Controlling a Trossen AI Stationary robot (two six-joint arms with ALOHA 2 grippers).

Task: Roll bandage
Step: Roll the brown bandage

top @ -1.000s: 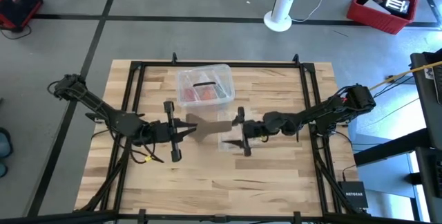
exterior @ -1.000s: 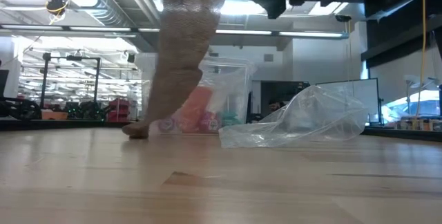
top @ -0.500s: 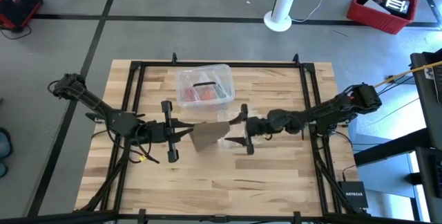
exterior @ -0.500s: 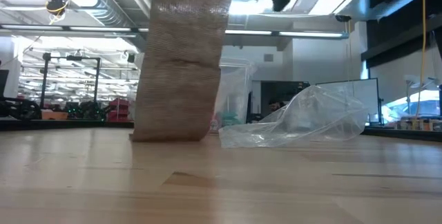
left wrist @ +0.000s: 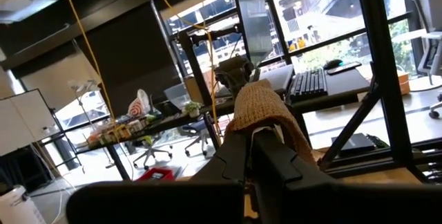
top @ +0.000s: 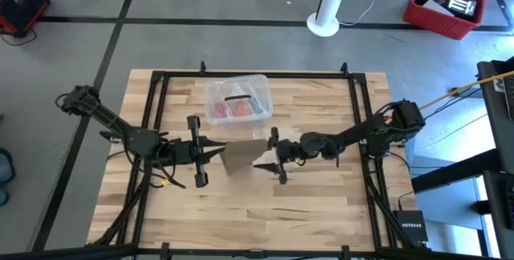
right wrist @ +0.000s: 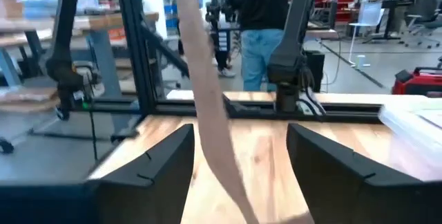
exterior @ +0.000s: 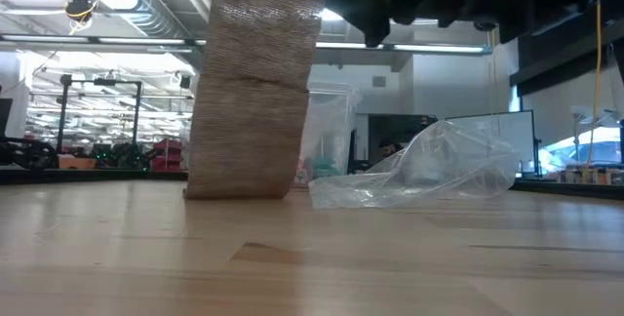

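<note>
When I pull with my right gripper, the bandage [top: 238, 156] should span both grippers as a broad, flat piece: its thin edge [right wrist: 213, 106] hangs between the open fingers.
The brown-tan bandage [top: 239, 160] hangs from my left gripper [top: 215, 154] at the table's middle. In the low view the bandage [exterior: 255, 92] drops as a wide strip, broad side facing the near edge, and its lower end [exterior: 239, 191] rests on the wood. My left gripper [left wrist: 259, 141] is shut on its upper end. My right gripper [top: 261, 160] stands open just right of the bandage. In the right wrist view the strip [right wrist: 207, 106] runs between its two spread fingers [right wrist: 148, 162] without touching them. My left gripper pinches the bandage's upper end [left wrist: 261, 110] between its shut fingers, which come in roughly level from the table's left. The cloth bunches over the fingertips and hides how many layers are held. The strip hangs below, its lower end on the table.
A clear plastic box [top: 237, 99] with red contents stands behind the bandage toward the far edge. A crinkled clear plastic bag [exterior: 429, 170] lies on the table under and right of my right gripper. A black frame [top: 157, 91] rims the table.
The bandage, which stretched slanting toward my right gripper, has swung back and turned so that its broad side faces the near edge; its lower end has shifted on the table. My right gripper has sunk and moved left toward the bandage.
</note>
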